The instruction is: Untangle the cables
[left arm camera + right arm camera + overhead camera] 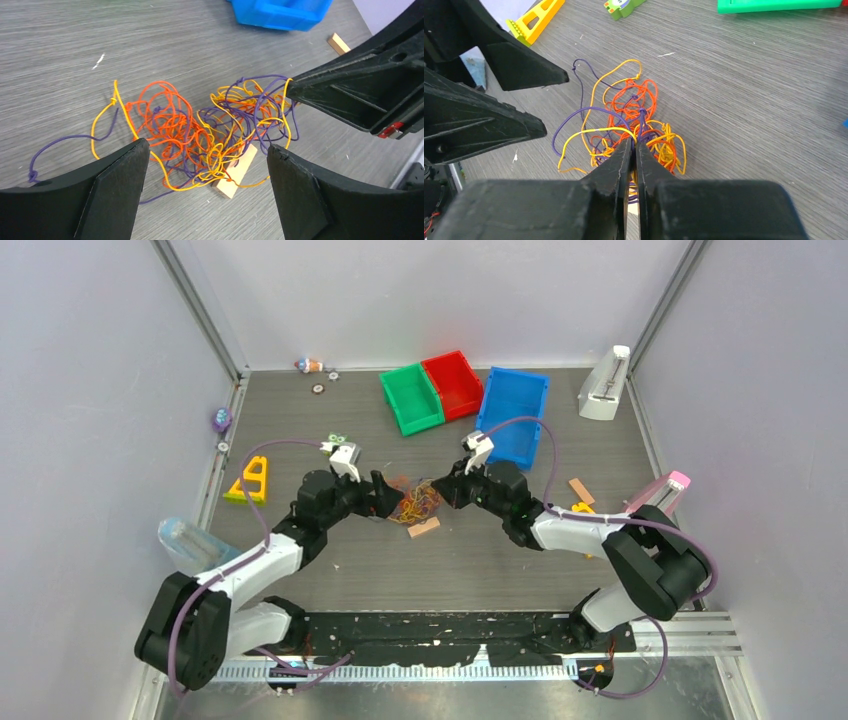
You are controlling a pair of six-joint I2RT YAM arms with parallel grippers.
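Note:
The yellow cable (pixel 285 104) by my right gripper loops loosely (pixel 261 182) outside the pile, so it should slip free of the other cables when I pull.
The cables (pixel 418 502) are a tangled heap of thin yellow, orange-red and purple wires at the table's middle; the heap also shows in the left wrist view (pixel 200 130) and the right wrist view (pixel 634 115). My left gripper (pixel 207 165) is open and empty, its fingers wide on either side of the heap's near edge; it sits left of the heap in the top view (pixel 385 495). My right gripper (pixel 634 142) is shut on yellow and purple strands at the heap's right side; it also shows in the top view (pixel 440 492). The heap lies partly over a small tan block (pixel 237 172).
Green (pixel 411 398), red (pixel 453 383) and blue (pixel 513 405) bins stand behind the heap. A yellow triangular toy (pixel 248 480) lies at the left. A tan block and a pink-topped object (pixel 660 492) lie at the right. A white device (pixel 604 385) stands far right.

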